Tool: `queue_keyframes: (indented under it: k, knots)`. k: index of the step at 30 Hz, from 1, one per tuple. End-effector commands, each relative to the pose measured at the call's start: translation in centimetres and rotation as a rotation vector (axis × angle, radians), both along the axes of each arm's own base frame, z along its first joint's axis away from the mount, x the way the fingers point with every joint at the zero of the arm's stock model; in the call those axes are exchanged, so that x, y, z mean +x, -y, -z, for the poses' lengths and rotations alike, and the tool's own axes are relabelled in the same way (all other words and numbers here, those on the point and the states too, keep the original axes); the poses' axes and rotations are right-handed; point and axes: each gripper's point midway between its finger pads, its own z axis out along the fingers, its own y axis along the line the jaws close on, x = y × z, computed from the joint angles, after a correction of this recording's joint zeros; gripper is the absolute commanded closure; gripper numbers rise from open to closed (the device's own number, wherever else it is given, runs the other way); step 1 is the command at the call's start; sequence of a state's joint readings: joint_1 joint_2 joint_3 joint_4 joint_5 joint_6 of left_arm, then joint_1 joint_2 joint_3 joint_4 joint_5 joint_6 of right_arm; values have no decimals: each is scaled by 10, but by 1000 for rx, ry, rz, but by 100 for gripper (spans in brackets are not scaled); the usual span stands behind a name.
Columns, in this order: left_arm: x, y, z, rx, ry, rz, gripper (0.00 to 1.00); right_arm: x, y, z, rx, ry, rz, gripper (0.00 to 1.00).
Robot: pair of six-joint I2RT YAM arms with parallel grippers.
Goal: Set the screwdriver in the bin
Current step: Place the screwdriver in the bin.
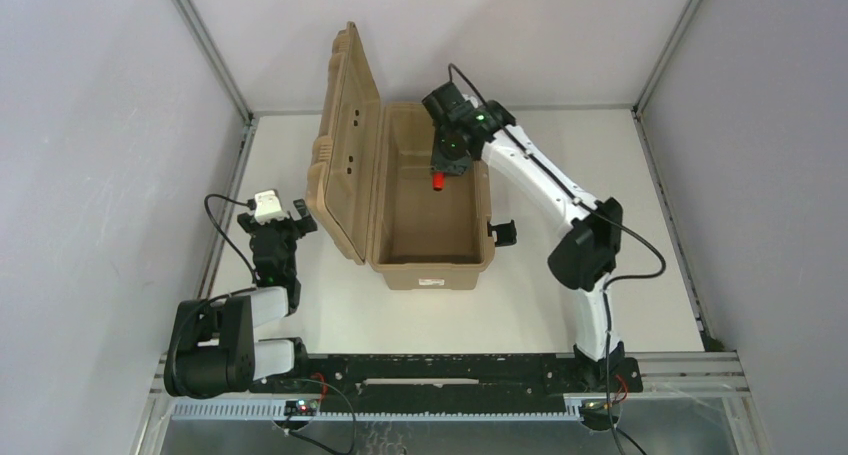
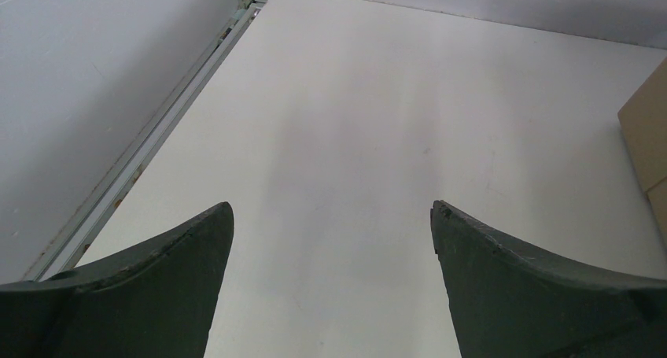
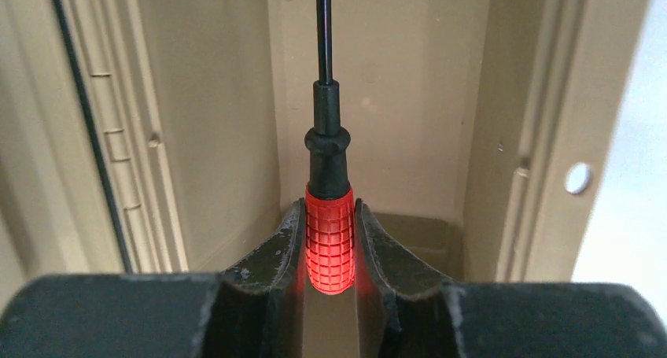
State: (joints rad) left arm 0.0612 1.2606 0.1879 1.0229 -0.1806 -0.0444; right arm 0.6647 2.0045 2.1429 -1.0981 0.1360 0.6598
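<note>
I can see that the screwdriver (image 1: 438, 181) is in line with the tan bin's long side, so my right gripper should keep lowering it until it gets close to the bin's bottom (image 1: 434, 221), then let go.
The tan bin (image 1: 428, 265) stands open in the middle of the table, its ribbed lid (image 1: 345, 145) swung up to the left. My right gripper (image 1: 447, 165) hangs over the bin's far right part, shut on the screwdriver (image 1: 438, 182). In the right wrist view the fingers (image 3: 277, 248) clamp the red gridded handle (image 3: 329, 240), and the black collar and thin dark shaft (image 3: 323, 27) point away into the bin's inside (image 3: 220, 138). My left gripper (image 1: 283, 225) is open and empty over bare table left of the bin; its fingers (image 2: 157, 287) stand wide apart.
A white label (image 1: 430, 282) is on the bin's near end and a black latch (image 1: 503, 232) on its right side. A corner of the bin (image 2: 649, 138) shows at the right edge of the left wrist view. Grey walls and metal rails (image 1: 225, 215) border the table.
</note>
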Motion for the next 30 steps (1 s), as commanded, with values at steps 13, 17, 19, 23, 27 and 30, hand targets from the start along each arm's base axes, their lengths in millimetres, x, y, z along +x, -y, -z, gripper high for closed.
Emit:
queue_keyframes:
  k: [13, 17, 19, 23, 27, 30]
  knots:
    - [3, -2, -11, 17, 35, -2, 0, 9, -15, 95, -178, -137, 29, 82]
    - [3, -1, -11, 16, 35, -2, 0, 11, -14, 114, -210, -162, 30, 82]
    - [3, -2, -11, 16, 35, -3, 0, 11, -13, 122, -221, -173, 30, 82]
    - [2, -2, -10, 16, 34, -3, 0, 11, -17, 138, -215, -195, 16, 82]
    - [2, -1, -11, 16, 35, -2, 0, 10, -19, 151, -220, -216, 7, 82]
    - [2, -2, -10, 16, 33, -3, 0, 9, -20, 160, -221, -232, -2, 82]
